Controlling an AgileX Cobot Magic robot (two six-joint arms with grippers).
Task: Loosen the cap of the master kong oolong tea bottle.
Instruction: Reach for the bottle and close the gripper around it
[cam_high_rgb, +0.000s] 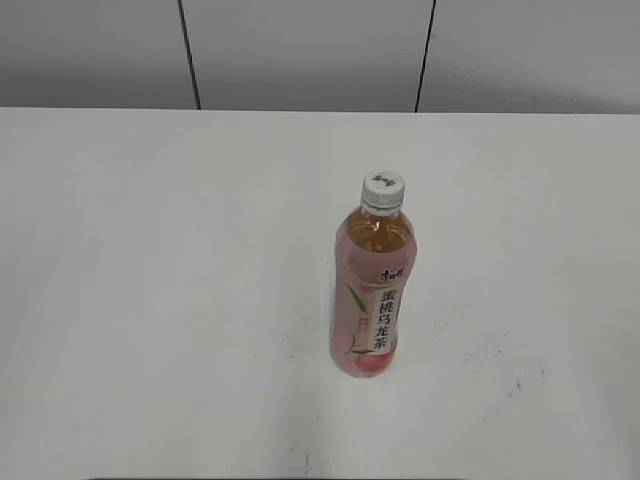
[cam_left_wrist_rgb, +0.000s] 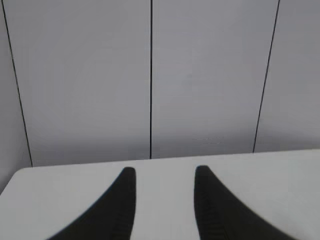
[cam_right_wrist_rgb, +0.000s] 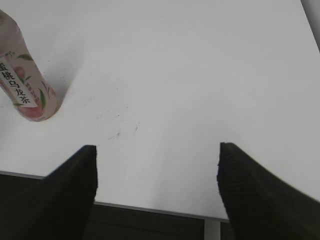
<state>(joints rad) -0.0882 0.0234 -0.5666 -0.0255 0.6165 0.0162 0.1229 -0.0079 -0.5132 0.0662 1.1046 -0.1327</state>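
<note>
The bottle stands unheld while my left gripper faces the wall (cam_left_wrist_rgb: 200, 85). Next, my left gripper takes hold of the bottle's body (cam_high_rgb: 370, 295) before my right gripper turns the bottle's cap.
The master kong oolong tea bottle (cam_high_rgb: 372, 300) stands upright on the white table, right of centre in the exterior view, with the white cap (cam_high_rgb: 383, 187) on its neck. Its lower part shows at the far left of the right wrist view (cam_right_wrist_rgb: 25, 85); the cap is out of that view. My right gripper (cam_right_wrist_rgb: 156, 150) is open and empty above the table's front edge, to the right of the bottle. My left gripper (cam_left_wrist_rgb: 164, 172) is open and empty over bare table, facing the wall. Neither gripper shows in the exterior view.
The white table (cam_high_rgb: 150, 300) has dark scuff marks (cam_high_rgb: 505, 375) right of the bottle. A grey panelled wall (cam_high_rgb: 300, 50) rises behind the far edge. The table's front edge (cam_right_wrist_rgb: 150, 209) lies under my right gripper.
</note>
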